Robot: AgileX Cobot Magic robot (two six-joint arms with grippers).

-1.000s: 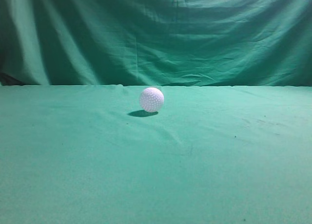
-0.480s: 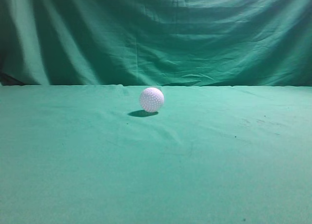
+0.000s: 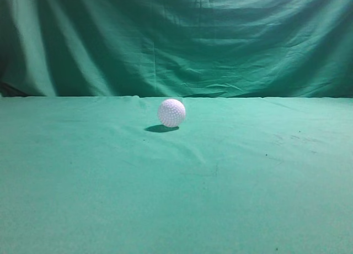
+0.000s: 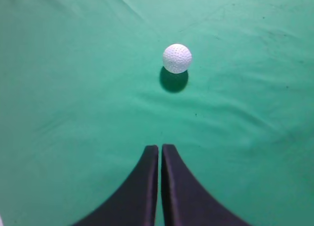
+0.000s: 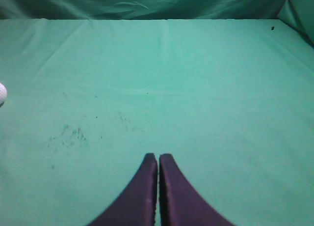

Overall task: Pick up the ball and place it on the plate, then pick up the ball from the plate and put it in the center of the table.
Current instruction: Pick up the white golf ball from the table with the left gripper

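I should now reach toward the white ball (image 3: 171, 112) until the opened fingers are on either side of it (image 4: 177, 58), because the ball lies free on open cloth ahead of my left gripper.
A small white dimpled ball (image 3: 171, 112) rests on the green cloth table (image 3: 176, 176) near the middle, towards the back. It also shows in the left wrist view (image 4: 176, 58), ahead of my left gripper (image 4: 160, 147), which is shut and empty well short of it. In the right wrist view only the ball's edge (image 5: 2, 94) shows at the far left. My right gripper (image 5: 158, 156) is shut and empty above bare cloth. No plate is in view. Neither gripper shows in the exterior view.
A draped green curtain (image 3: 176, 41) hangs behind the table's far edge. Faint dark specks (image 5: 68, 135) mark the cloth to the right of the ball.
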